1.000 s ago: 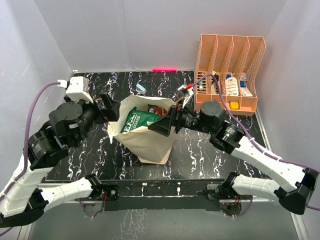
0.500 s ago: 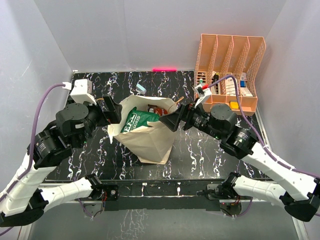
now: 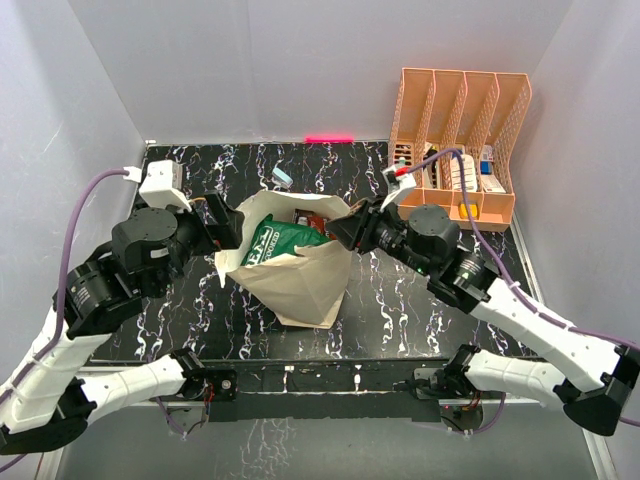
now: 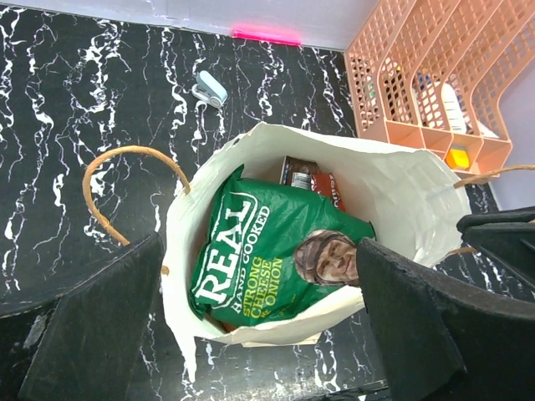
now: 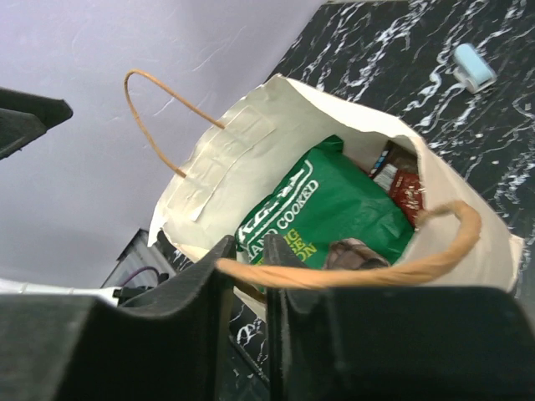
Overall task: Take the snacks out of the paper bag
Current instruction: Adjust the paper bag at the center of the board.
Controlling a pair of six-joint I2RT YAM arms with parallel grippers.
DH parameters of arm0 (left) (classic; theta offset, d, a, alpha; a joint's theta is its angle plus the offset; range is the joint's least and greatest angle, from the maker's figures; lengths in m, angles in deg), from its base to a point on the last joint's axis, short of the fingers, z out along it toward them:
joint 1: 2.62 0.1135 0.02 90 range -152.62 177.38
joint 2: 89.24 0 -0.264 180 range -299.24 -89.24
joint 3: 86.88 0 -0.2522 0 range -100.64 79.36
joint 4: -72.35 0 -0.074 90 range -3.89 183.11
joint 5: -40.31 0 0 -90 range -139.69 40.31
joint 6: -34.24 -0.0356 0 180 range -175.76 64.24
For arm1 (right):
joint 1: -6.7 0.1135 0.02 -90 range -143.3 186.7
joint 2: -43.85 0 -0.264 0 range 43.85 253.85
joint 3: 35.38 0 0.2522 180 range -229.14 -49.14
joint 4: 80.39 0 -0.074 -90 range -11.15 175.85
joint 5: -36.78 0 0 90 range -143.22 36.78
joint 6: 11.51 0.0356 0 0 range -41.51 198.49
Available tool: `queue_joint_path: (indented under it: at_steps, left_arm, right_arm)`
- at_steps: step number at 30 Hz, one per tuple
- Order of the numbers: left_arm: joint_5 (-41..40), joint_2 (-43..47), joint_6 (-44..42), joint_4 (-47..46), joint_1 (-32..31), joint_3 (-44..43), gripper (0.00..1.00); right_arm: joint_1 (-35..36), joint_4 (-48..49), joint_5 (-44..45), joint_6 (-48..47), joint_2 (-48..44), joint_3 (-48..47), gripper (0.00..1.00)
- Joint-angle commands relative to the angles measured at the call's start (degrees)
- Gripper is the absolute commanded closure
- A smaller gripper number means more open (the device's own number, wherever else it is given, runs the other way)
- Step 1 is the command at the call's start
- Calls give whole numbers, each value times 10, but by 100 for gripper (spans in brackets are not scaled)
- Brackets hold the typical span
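Note:
The dark green packet (image 3: 279, 240) is high up in the deep paper bag (image 3: 306, 287). So I should expect more snacks to be hidden under the packet when I lift it out.
The tan paper bag (image 3: 300, 285) stands open in the middle of the table. Inside lies a dark green snack packet (image 3: 280, 238) (image 4: 267, 242) (image 5: 334, 209), and under it a red-brown one (image 4: 311, 177) (image 5: 405, 188). My right gripper (image 3: 345, 232) (image 5: 251, 251) is at the bag's right rim, jaws nearly together, with the brown cord handle (image 5: 351, 271) running across and into the narrow gap. My left gripper (image 3: 222, 222) (image 4: 259, 246) hangs wide open just above the bag's left side, touching nothing. The other cord handle (image 4: 109, 167) (image 5: 150, 109) stands free.
An orange divided rack (image 3: 460, 140) (image 4: 435, 75) with small bottles and boxes stands at the back right. A tiny light-blue block (image 3: 281, 178) (image 4: 209, 88) (image 5: 475, 67) lies behind the bag. A pink strip (image 3: 330, 137) marks the table's far edge.
My right gripper has drawn back to the bag's right rim and its jaws have closed from wide open onto the cord handle. The left arm shifted slightly, still open.

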Motion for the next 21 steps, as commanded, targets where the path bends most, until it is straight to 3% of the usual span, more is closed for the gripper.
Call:
queue_joint_path:
  at_steps: [1, 9, 17, 21]
  left_arm:
    - [-10, 11, 25, -1, 0, 7, 2]
    - [34, 55, 114, -88, -1, 117, 2]
    - [-1, 73, 156, -61, -1, 140, 3]
    - [-39, 79, 128, -38, -1, 132, 4]
  right_arm:
    - [1, 21, 80, 0, -58, 11, 81]
    - [1, -45, 207, -17, -136, 25, 93]
    - [1, -90, 272, -42, -190, 20, 93]
    - [1, -111, 298, -50, -207, 13, 93]
